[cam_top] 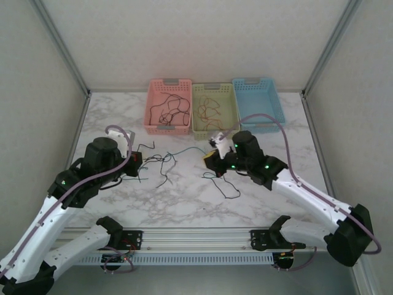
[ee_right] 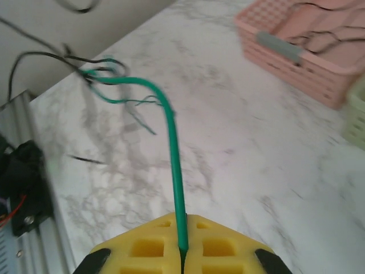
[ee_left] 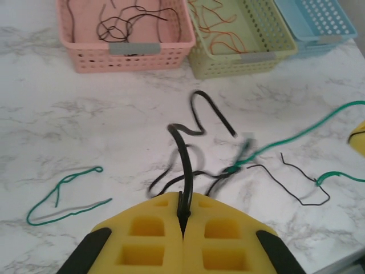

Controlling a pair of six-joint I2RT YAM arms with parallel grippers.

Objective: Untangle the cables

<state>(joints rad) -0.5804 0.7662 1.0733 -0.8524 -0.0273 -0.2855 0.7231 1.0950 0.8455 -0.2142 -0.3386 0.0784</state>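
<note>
I keep pulling the green cable (cam_top: 187, 149) with my right gripper while my left gripper holds the black cable, until it's free, then let it go in the blue basket (cam_top: 261, 106).
Between the two arms a loose tangle of thin black and green cables (cam_top: 163, 163) lies on the marble table. My left gripper (ee_left: 183, 201) is shut on a black cable (ee_left: 186, 162) that runs forward into the knot. In the top view this left gripper (cam_top: 136, 163) sits at the tangle's left edge. My right gripper (ee_right: 182, 224) is shut on a green cable (ee_right: 174, 165), which curves loosely towards the tangle (ee_right: 100, 74). From above, the right gripper (cam_top: 212, 158) is to the right of the knot, with the green cable (cam_top: 190, 149) spanning the gap.
At the back stand a pink basket (cam_top: 149, 110) holding black cables, a green basket (cam_top: 195, 117) holding orange and red ones, and a blue basket (cam_top: 279, 110). A separate green cable (ee_left: 63, 197) lies at the left. A black cable (cam_top: 226, 185) lies under the right arm.
</note>
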